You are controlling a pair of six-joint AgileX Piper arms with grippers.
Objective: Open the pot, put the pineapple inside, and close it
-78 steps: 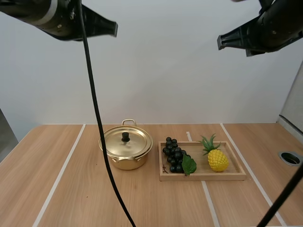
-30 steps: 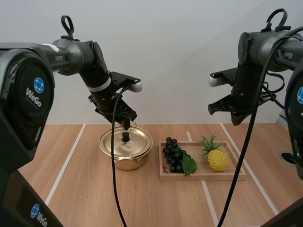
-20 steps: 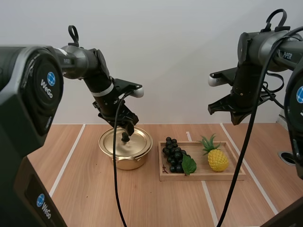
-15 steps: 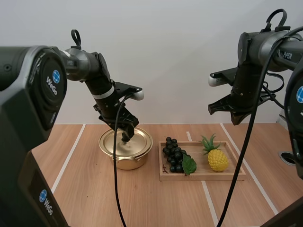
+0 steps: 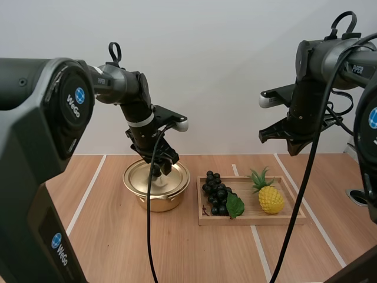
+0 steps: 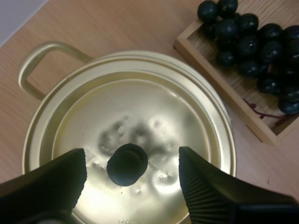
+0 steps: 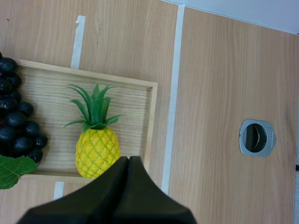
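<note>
The lid's edge [image 5: 171, 194] only sits on the pot's rim, so the whole lid will come off and the pot will stay behind when I lift the lid's knob.
A gold pot [image 5: 154, 203] stands on the table with its lid [image 6: 154, 116] on. My left gripper [image 5: 158, 170] is low over the lid, open, and its two fingers stand on either side of the black knob [image 6: 127, 163] without touching it. The yellow pineapple [image 5: 271, 198] lies at the right end of a wooden tray [image 5: 253, 219]. High above that tray hangs my right gripper [image 5: 263, 135], shut on nothing. In the right wrist view the right gripper [image 7: 128, 161] points down at the pineapple [image 7: 97, 149] in the tray [image 7: 117, 83].
A bunch of dark grapes [image 5: 217, 193] with a green leaf fills the tray's left end, close beside the pot. A round metal hole [image 5: 360, 197] sits in the table at the far right. White tape lines run across the wooden top.
My left gripper has come down and shifted right, from above the pot to around the lid's knob. The right arm has also come down.
</note>
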